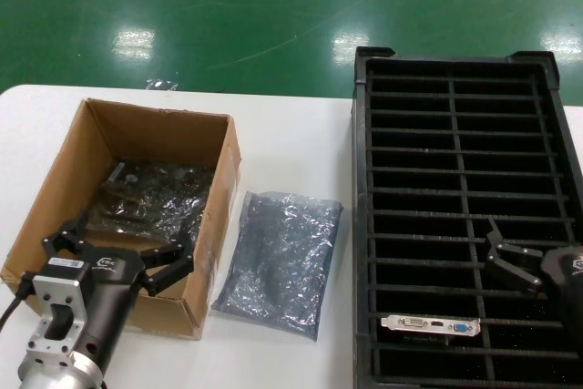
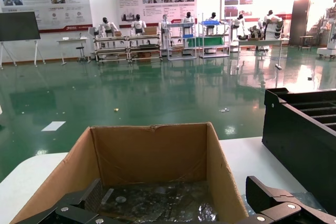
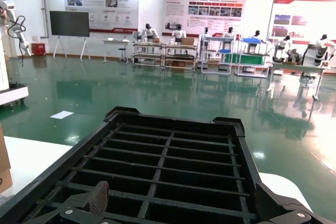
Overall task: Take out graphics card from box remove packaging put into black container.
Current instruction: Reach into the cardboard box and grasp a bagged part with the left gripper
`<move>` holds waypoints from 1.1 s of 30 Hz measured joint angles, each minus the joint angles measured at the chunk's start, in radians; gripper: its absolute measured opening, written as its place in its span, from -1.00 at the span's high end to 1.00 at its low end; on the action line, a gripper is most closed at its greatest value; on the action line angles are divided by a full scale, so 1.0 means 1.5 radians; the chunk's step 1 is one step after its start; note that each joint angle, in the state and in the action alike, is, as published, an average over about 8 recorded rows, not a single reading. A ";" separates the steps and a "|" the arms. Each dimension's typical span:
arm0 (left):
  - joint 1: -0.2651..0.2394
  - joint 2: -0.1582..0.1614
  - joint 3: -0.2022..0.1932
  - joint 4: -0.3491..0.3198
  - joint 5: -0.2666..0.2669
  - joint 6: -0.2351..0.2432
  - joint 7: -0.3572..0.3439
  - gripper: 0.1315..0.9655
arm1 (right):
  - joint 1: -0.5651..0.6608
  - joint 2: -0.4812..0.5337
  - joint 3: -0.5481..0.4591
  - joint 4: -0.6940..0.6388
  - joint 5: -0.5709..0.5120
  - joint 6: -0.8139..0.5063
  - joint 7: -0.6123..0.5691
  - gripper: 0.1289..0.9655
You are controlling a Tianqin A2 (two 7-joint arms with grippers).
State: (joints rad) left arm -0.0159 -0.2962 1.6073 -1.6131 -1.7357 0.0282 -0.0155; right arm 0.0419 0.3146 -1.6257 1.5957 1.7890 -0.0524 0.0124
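Observation:
The graphics card [image 1: 117, 172] should slide out and leave the bag limp when I pull the card, because the packaging bag's crinkled film [image 1: 171, 196] is lying loose.
The brown box [image 1: 219, 170] stands at the table's left and holds one shiny grey bagged board [image 1: 150, 193]. My left gripper [image 1: 132, 230] hovers open over the box's near end, nothing between its fingers; in the left wrist view the left gripper [image 2: 178, 200] spans the box [image 2: 152, 156] above the one bag [image 2: 157, 203]. One grey packaging bag [image 1: 282, 261] lies flat on the table between the box and the black container [image 1: 360, 225]. A graphics card [image 1: 431, 323] stands in a near slot, silver bracket up. My right gripper [image 1: 543, 248] hangs open over the container [image 3: 173, 161], empty.
The white table [image 1: 291, 134] ends at a green floor behind. The black container [image 2: 304, 135] rises as a wall just right of the box. A scrap of plastic [image 1: 161, 85] lies at the table's far edge.

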 joint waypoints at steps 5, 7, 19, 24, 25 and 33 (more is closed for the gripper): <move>0.000 0.000 0.000 0.000 0.000 0.000 0.000 -1.00 | 0.000 0.000 0.000 0.000 0.000 0.000 0.000 -1.00; 0.000 0.000 0.000 0.000 0.000 0.000 0.000 -1.00 | 0.000 0.000 0.000 0.000 0.000 0.000 0.000 -1.00; -0.001 -0.006 -0.005 -0.001 0.005 0.010 0.012 -1.00 | 0.000 0.000 0.000 0.000 0.000 0.000 0.000 -1.00; -0.019 -0.047 -0.016 0.008 0.021 0.041 0.038 -1.00 | 0.000 0.000 0.000 0.000 0.000 0.000 0.000 -1.00; -0.027 -0.060 -0.017 0.013 0.027 0.047 0.039 -1.00 | 0.000 0.000 0.000 0.000 0.000 0.000 0.000 -1.00; -0.152 -0.183 0.020 0.082 0.142 0.136 -0.025 -1.00 | 0.000 0.000 0.000 0.000 0.000 0.000 0.000 -1.00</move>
State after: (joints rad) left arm -0.2436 -0.5701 1.6367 -1.4902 -1.5227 0.2323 -0.0530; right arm 0.0419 0.3146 -1.6257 1.5957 1.7890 -0.0524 0.0124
